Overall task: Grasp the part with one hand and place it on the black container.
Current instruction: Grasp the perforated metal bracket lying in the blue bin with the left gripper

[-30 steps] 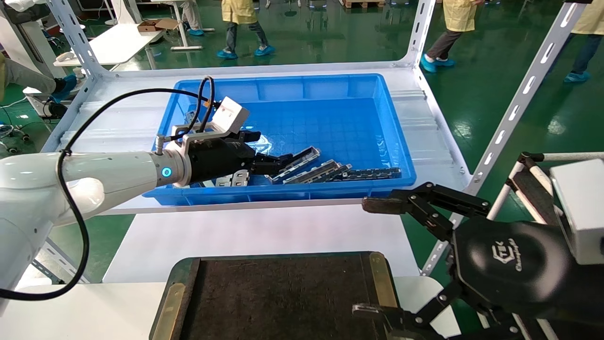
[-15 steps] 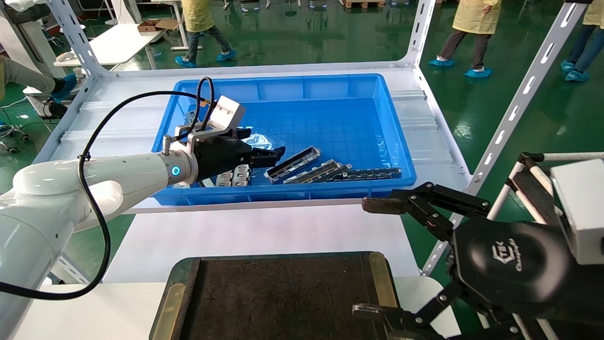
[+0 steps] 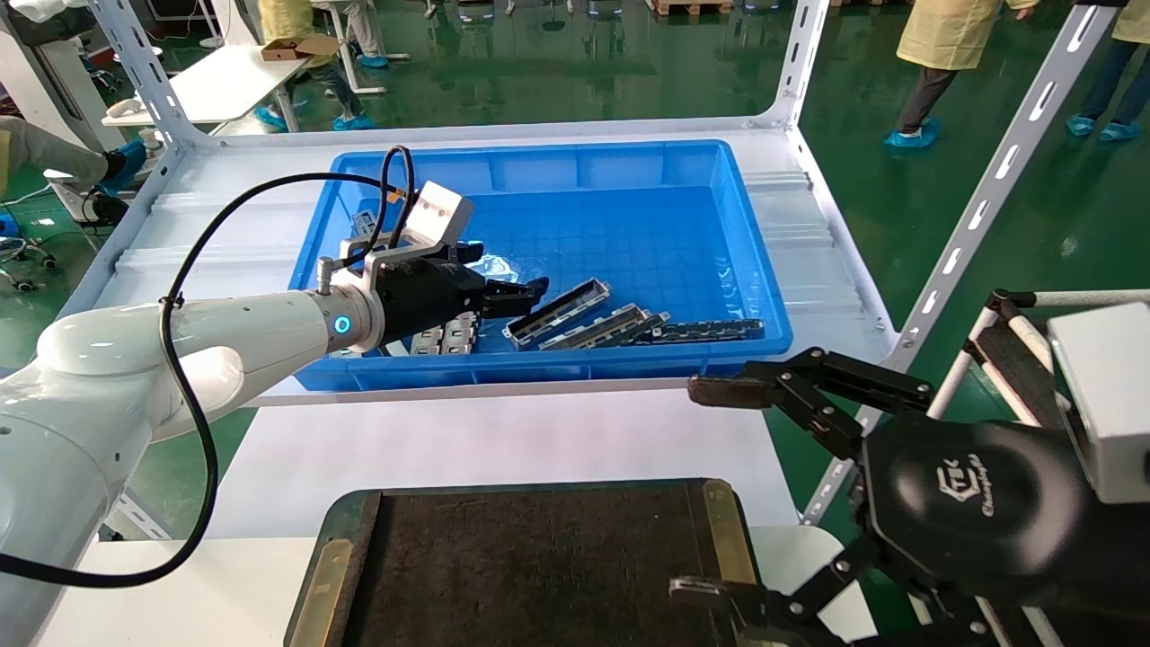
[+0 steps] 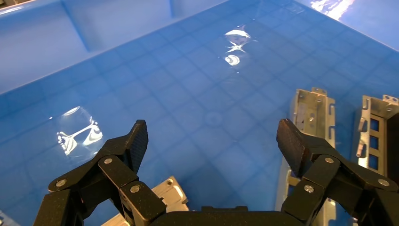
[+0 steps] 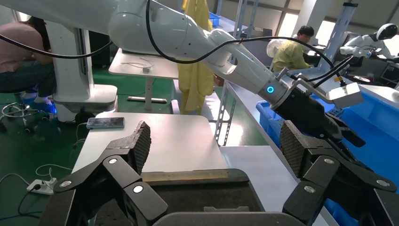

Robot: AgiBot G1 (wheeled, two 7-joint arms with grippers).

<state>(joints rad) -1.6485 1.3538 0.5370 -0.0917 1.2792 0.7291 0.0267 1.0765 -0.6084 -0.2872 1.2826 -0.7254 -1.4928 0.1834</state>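
Observation:
The nearest part [image 3: 556, 314] is just outside the open fingers of my left gripper. Next, my left gripper moves over it and pinches its near side [image 4: 295, 108] before lifting it.
Several grey metal channel parts lie in the blue bin [image 3: 755, 261] near its front wall; the nearest part [image 3: 557, 313] is just right of my left gripper [image 3: 508, 271]. That gripper is open and empty, low over the bin floor. In the left wrist view the left gripper [image 4: 212, 141] spans bare blue floor, with one part [image 4: 308, 113] beside one of its fingers [image 4: 289, 143] and another part [image 4: 376, 134] further out. The black container [image 3: 530, 566] lies at the table's front, empty. My right gripper [image 3: 710, 492] hangs open and empty beside the container's right edge.
Flat silver plates [image 3: 449, 337] lie in the bin under the left gripper's body. White slotted shelf posts [image 3: 979, 207] frame the bin. The white table [image 3: 494, 440] lies between bin and container. A phone [image 5: 106, 122] lies on a table further left. People walk behind.
My left gripper has shifted a little sideways and slightly down, and its fingers have stayed open. The parts stay in the bin. The right arm has not moved.

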